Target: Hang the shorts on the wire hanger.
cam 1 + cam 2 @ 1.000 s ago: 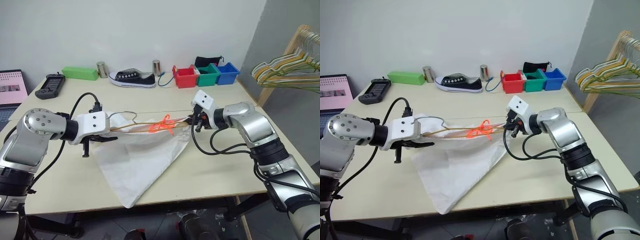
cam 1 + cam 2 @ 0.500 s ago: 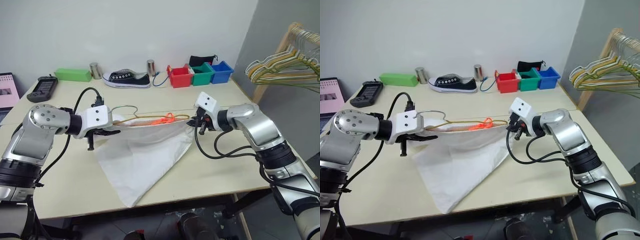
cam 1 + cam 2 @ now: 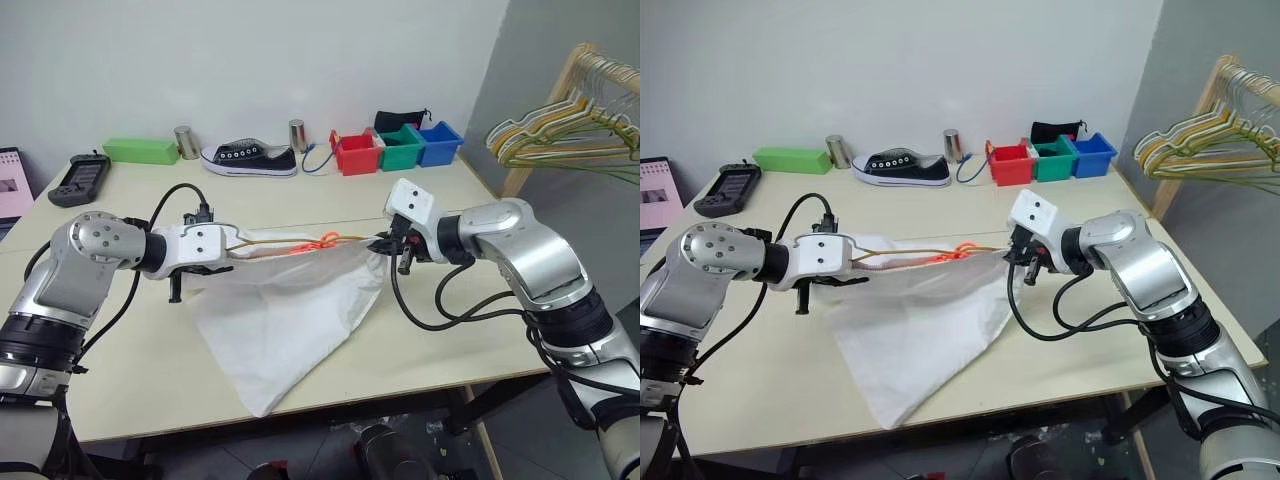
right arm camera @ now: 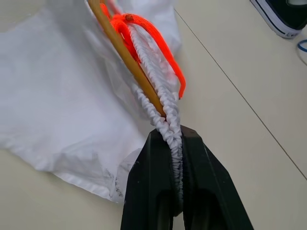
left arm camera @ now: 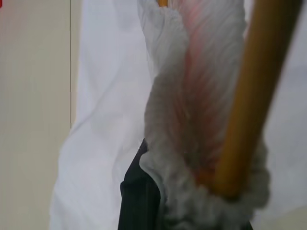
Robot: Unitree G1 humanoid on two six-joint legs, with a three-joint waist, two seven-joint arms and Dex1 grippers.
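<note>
My right gripper should ease the pinched elastic (image 4: 173,135) back onto the wire hanger's end (image 4: 160,112) and then open, because that end is inside the tight waistband, short of my right gripper.
The white shorts (image 3: 285,310) hang by their gathered waistband, stretched between both grippers above the table; the lower cloth lies on the table, its tip close to the front edge. My left gripper (image 3: 222,262) is shut on the waistband's left end, where a black finger (image 5: 139,196) shows beside the bunched elastic. My right gripper (image 4: 173,138) is shut on the right end. The yellow-gold wire hanger (image 3: 275,238) runs along the waistband, its wire (image 4: 124,57) lying against the elastic. The orange drawstring (image 3: 322,241) sits mid-waistband.
Along the table's back stand a green box (image 3: 145,150), two metal cans, a black sneaker (image 3: 250,158) and red, green and blue bins (image 3: 400,148). A handheld device (image 3: 78,178) lies at the back left. A wooden rack with a bunch of hangers (image 3: 560,130) stands to the right.
The camera has swung to the right. My right gripper has moved a little to the right with the waistband, which now runs straighter between the two grippers. Both grips are unchanged.
</note>
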